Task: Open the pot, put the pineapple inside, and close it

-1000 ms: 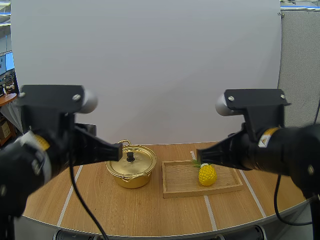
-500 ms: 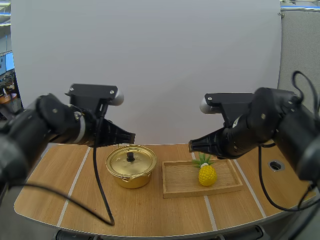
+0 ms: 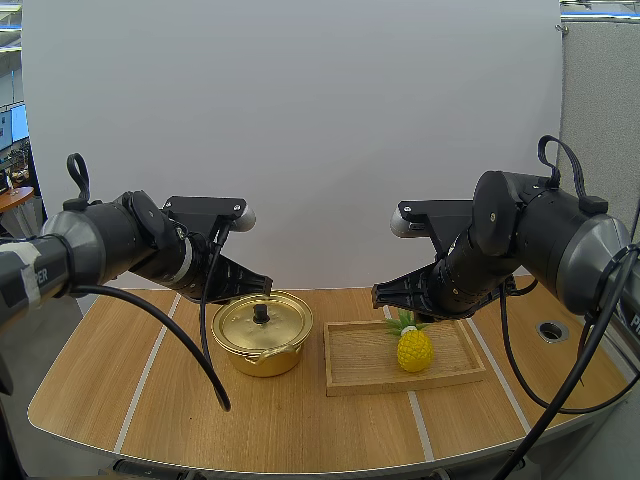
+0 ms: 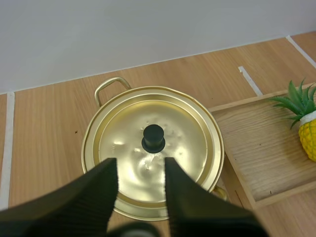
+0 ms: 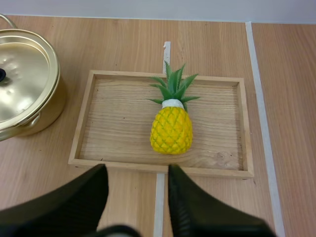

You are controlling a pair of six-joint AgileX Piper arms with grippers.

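The gold lid's edge is clear of the pot's handles [image 3: 274, 354], so I expect the lid [image 3: 262, 322] to come off and the pot to stay standing when I lift the lid.
A gold pot [image 3: 262, 340] with its lid [image 4: 158, 148] on and a black knob [image 4: 153, 138] stands left of centre on the table. A yellow pineapple [image 3: 414, 348] with green leaves lies on a wooden tray [image 3: 355, 360] to the pot's right. My left gripper [image 3: 262, 284] hovers above the pot's rear side. In its wrist view the left gripper [image 4: 140, 168] is open, the knob just beyond the gap. My right gripper [image 3: 380, 296] hangs above the tray's back left. It [image 5: 137, 173] is open, with the pineapple [image 5: 171, 128] ahead of the gap.
The pot [image 5: 19, 84] sits close to the tray's [image 5: 118, 118] left rim. White tape lines [image 3: 420, 425] cross the wooden table. A small round hole [image 3: 548, 328] lies in the table at the far right. Free tabletop lies in front of both objects.
Both arms have swung forward and down from close to the camera. The left gripper now hangs over the pot, the right one over the tray. Pot, pineapple and tray have not moved.
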